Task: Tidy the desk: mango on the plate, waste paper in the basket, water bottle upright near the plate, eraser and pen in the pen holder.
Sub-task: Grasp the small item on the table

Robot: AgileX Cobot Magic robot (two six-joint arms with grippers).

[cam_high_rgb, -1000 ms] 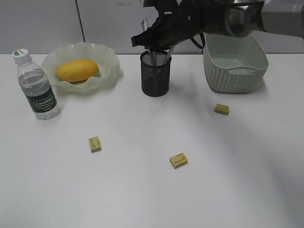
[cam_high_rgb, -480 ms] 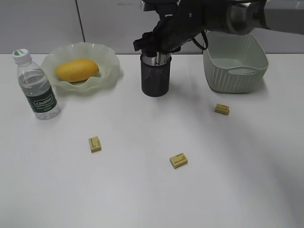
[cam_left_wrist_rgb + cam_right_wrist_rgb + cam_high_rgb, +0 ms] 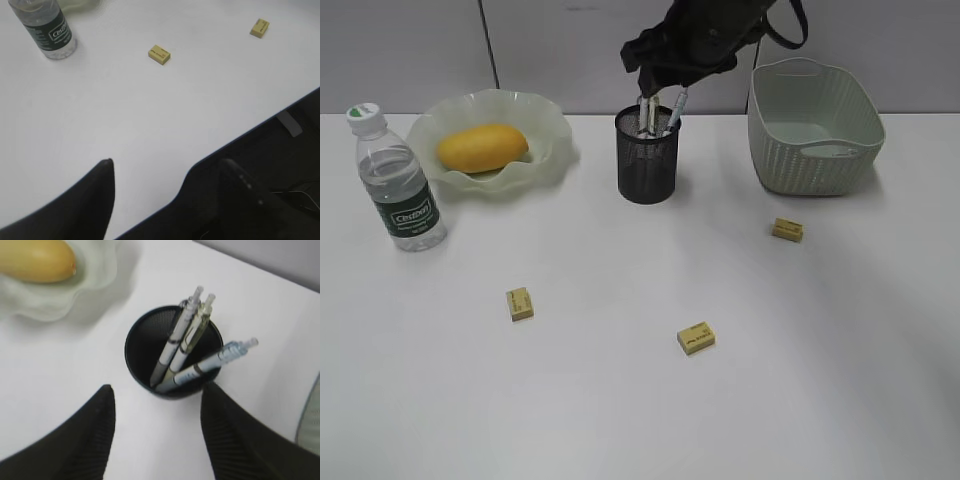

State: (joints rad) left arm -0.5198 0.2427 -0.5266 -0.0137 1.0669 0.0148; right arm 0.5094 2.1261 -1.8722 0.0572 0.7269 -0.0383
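I expect the yellow eraser to fall below the pen holder's rim when I let go of it there, because dark space shows around the pens in the pen holder.
The mango lies in the green plate; both also show in the right wrist view, the mango and the plate. The water bottle stands upright left of the plate. Three pens stand in the black mesh pen holder. My right gripper hangs open and empty just above the holder. Three yellow erasers lie on the desk. My left gripper is open and empty over the desk's front edge. The waste paper is not in view.
The sage-green basket stands at the back right; its inside is only partly visible. In the left wrist view the bottle and two erasers show, with the desk edge dropping to a dark floor.
My right gripper has lifted up and back from the pen holder's mouth. The pens now stand free in the holder.
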